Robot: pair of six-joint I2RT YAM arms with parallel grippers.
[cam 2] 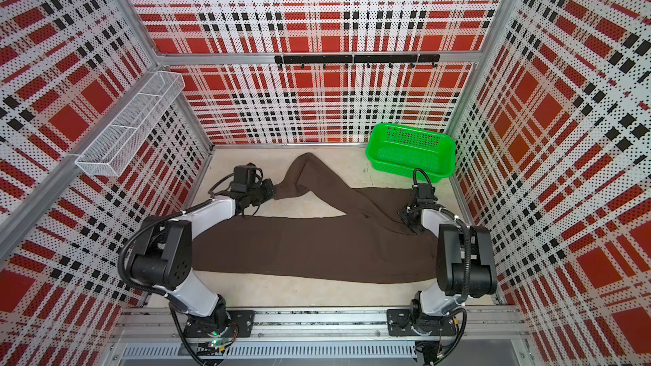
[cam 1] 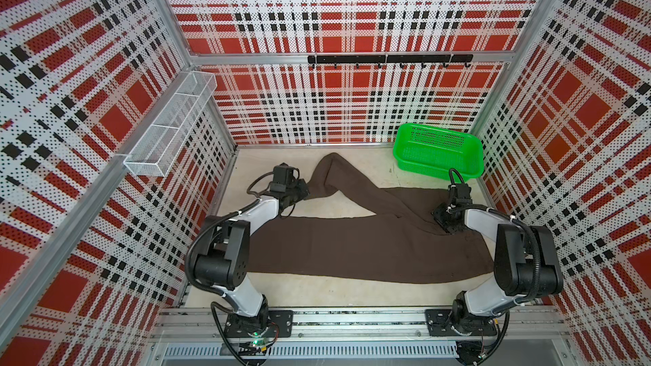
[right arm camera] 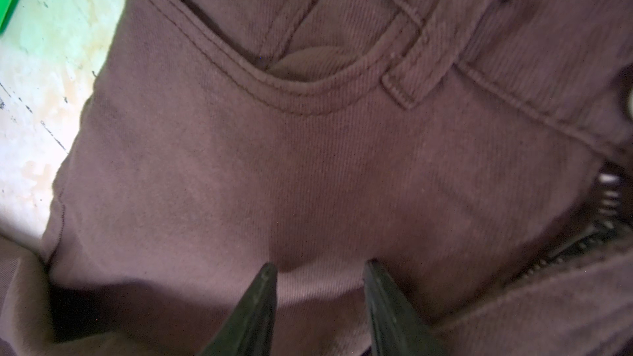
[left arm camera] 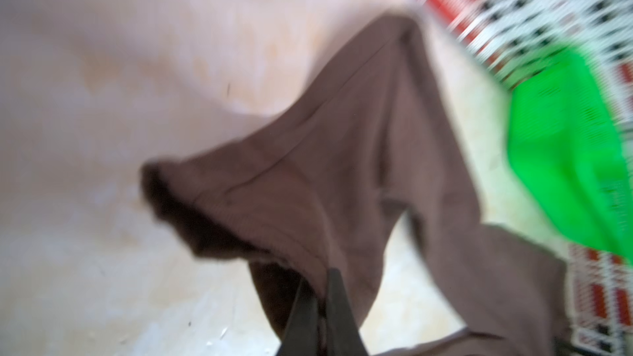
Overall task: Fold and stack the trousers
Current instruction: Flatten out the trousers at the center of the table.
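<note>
The bent leg of the trousers buckles toward the back wall. Next, my left gripper pulls the leg's hem away from the waist first to make the leg straight, before the fold.
The dark brown trousers lie spread across the floor, with the waist at the right. One leg lies straight along the front. The other bends up toward the back wall and doubles back to the left. My left gripper is shut on the hem end of that bent leg, which hangs lifted and blurred in the left wrist view. My right gripper stands open over the hip, its tips on the fabric below a front pocket.
A green plastic basket stands in the back right corner. A white wire shelf hangs on the left wall, and a black hook rail on the back wall. Plaid walls close in three sides.
</note>
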